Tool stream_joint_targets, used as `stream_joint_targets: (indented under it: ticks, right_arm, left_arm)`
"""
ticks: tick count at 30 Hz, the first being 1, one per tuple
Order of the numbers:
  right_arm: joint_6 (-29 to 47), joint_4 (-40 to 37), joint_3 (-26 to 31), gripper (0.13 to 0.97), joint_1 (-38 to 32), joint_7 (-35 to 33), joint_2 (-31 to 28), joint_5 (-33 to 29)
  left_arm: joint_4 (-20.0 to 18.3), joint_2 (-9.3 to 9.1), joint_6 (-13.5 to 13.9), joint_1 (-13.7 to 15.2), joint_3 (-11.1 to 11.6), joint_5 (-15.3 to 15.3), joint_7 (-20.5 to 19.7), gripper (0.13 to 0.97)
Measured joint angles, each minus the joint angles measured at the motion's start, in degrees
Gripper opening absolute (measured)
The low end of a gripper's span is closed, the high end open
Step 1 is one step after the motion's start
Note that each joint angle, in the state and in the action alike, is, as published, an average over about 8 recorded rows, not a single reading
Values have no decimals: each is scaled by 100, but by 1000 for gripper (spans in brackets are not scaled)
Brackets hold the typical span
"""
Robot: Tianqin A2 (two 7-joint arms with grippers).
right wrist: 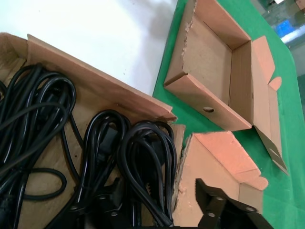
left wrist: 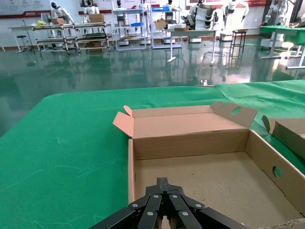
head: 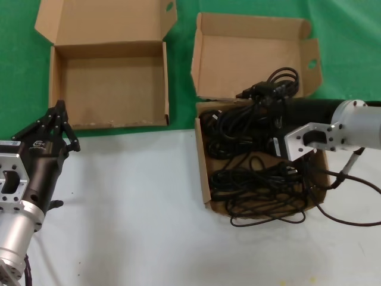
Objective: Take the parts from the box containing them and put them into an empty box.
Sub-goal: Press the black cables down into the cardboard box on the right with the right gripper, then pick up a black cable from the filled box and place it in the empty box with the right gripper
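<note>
I expect the coiled black power cord to come free as one bundle when I lift it, because its loops are gathered together, apart from the next coil.
The box containing the parts stands at the right, its lid open behind it. Several black coiled power cords fill it, and one loop hangs over its front edge. My right gripper is low over the back of this box. In the right wrist view it is open, its jaws either side of a cord bundle by the ragged hinge edge. The empty box stands at the back left and also shows in the right wrist view. My left gripper is shut and empty at the empty box's front left corner.
The right box straddles the border between green cloth and the white tabletop, and the empty box is wholly on the cloth. My own thin cable hangs by the right box's right side. The empty box's lid lies open behind it.
</note>
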State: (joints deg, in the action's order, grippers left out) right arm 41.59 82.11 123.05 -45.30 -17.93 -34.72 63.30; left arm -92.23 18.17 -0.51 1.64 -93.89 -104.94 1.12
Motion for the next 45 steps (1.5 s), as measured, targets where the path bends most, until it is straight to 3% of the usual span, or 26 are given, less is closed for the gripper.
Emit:
stream_joint_targets:
  ticks: [3,11,20,27,35,45]
  right_arm:
    - [20,-17,-33,625,21,14,59,-45]
    - [26,-74,-135,413,24,-54,167,-25]
    - [19,-78,-204,260,75,-179,221,62]
    - [36,188,-345,228,179,-58,153,92]
    - [88,1045,-609,171,263,483,174,-57]
    - [14,1103,-508,159,-181,786,1007,-606]
  left_arm:
    - [0,0,0,0,0,0,0,145]
    - [0,0,0,0,0,0,0,145]
    - [0,0,0,0,0,1,0,145]
    - [0,0,0,0,0,1,0,145]
    - [0,0,0,0,0,1,0,145]
    - [0,0,0,0,0,0,0,145]
